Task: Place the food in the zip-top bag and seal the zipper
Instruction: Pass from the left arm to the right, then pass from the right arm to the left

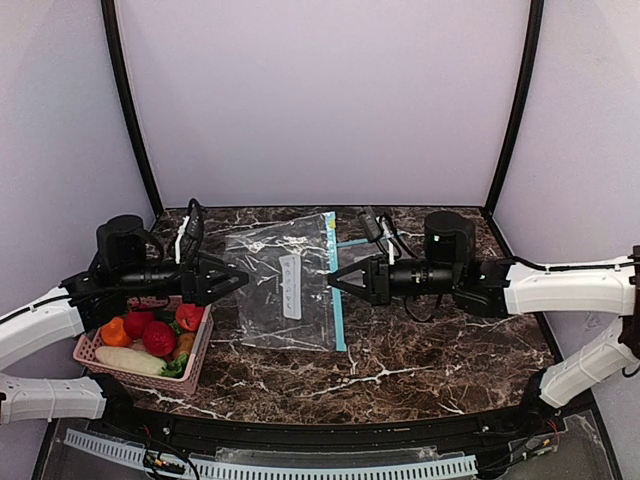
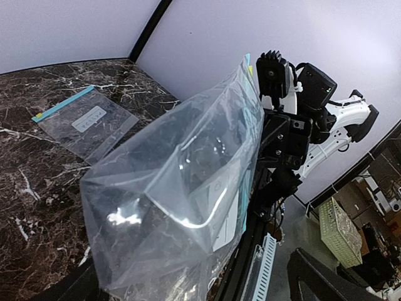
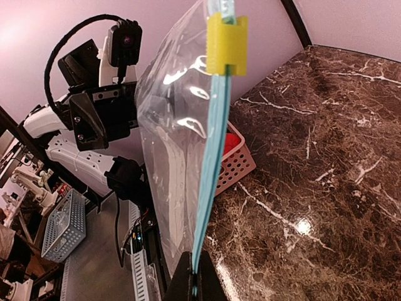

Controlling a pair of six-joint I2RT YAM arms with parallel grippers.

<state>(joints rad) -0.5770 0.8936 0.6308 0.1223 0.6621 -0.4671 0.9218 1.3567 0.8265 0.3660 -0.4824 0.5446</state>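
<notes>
The robot's left gripper is at the bag's edge [image 1: 241, 300] across from the zipper, so it should pinch the bag [image 1: 321, 228] next to the yellow slider before the right gripper takes the slider.
The clear zip-top bag [image 1: 285, 290] hangs upright between the two arms above the table. My right gripper [image 3: 200, 279] is shut on its teal zipper [image 3: 216, 150], about halfway along the strip; the yellow slider [image 3: 227, 44] sits at the strip's far end. My left gripper [image 1: 243, 280] stands open at the bag's opposite edge. In the left wrist view the bag [image 2: 182, 188] fills the space between its wide-apart fingers [image 2: 313, 276]. The food lies in a pink basket [image 1: 195, 365] at the front left: red pieces [image 1: 158, 338], an orange one [image 1: 115, 330] and a long pale one [image 1: 128, 360].
A second clear bag [image 2: 84, 122] with a teal strip lies flat on the marble table [image 1: 430, 350] behind the held one. The basket [image 3: 241, 166] with a red piece [image 3: 232, 141] shows behind the bag in the right wrist view. Walls enclose the back and sides.
</notes>
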